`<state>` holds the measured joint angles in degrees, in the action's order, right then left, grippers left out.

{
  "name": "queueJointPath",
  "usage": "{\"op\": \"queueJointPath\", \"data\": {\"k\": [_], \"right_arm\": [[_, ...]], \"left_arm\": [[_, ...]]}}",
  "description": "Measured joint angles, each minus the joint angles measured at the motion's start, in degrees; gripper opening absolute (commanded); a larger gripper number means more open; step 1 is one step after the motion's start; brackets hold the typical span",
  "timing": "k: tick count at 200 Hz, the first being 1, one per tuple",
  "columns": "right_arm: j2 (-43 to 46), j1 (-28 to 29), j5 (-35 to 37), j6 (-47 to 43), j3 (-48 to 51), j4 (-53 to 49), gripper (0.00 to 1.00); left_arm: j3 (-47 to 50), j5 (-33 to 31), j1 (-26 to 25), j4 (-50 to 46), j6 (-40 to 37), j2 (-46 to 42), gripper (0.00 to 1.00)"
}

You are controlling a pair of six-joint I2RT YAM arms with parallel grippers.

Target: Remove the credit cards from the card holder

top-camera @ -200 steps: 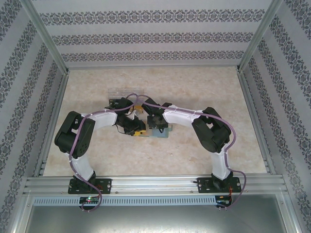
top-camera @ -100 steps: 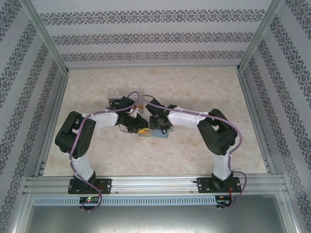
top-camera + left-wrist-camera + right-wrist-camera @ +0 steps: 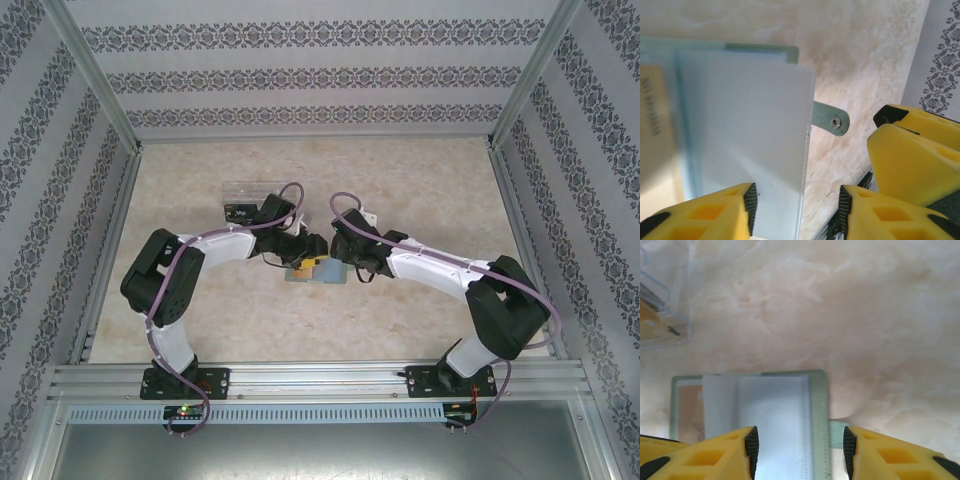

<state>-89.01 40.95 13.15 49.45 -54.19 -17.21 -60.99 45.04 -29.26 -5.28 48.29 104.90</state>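
Observation:
My left gripper is over the clear pocket [image 3: 747,135], which is empty, so it should go across to the orange-tan card [image 3: 656,140] at the other end of the holder.
The pale sage-green card holder [image 3: 318,277] lies open on the table between both arms. In the right wrist view its green rim [image 3: 819,405] frames a clear, empty pocket, with an orange-tan card [image 3: 687,412] to the left. The closing tab [image 3: 832,120] sticks out sideways. My left gripper [image 3: 797,210] is open and low over the clear pocket [image 3: 740,140], whose edge lies between the pads. My right gripper [image 3: 797,450] is open over the holder's tab side. The right gripper's yellow fingers [image 3: 912,155] show close by in the left wrist view.
A clear plastic tray [image 3: 250,193] stands behind the left gripper; its corner [image 3: 662,315] holds something tan and dark. Patterned walls and a metal frame [image 3: 100,260] enclose the marbled table [image 3: 430,190]. Open table lies to the right and back.
Both grippers have shifted right and risen, opening wider. The right arm's elbow has swung out to the right and toward the near edge. The holder has stayed put.

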Motion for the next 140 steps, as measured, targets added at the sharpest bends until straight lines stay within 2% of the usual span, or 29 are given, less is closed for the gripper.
{"op": "queueJointPath", "data": {"k": [24, 75, 128, 140], "right_arm": [[0.44, -0.35, 1.42, 0.26, 0.87, 0.20, 0.50], [0.81, -0.31, 1.57, 0.09, 0.92, 1.70, 0.45], [-2.91, -0.31, -5.01, -1.40, -1.44, 5.44, 0.39], [-5.18, -0.31, -7.82, -1.73, -2.71, 6.51, 0.33]], "left_arm": [[-0.98, -0.02, -0.39, 0.22, 0.15, 2.45, 0.56], [-1.53, 1.07, 1.31, -1.44, -1.11, 2.49, 0.54], [-0.48, -2.29, 8.24, -7.08, -4.76, -5.09, 0.41], [0.79, -3.15, 9.73, -7.61, -5.07, -6.45, 0.38]]}}
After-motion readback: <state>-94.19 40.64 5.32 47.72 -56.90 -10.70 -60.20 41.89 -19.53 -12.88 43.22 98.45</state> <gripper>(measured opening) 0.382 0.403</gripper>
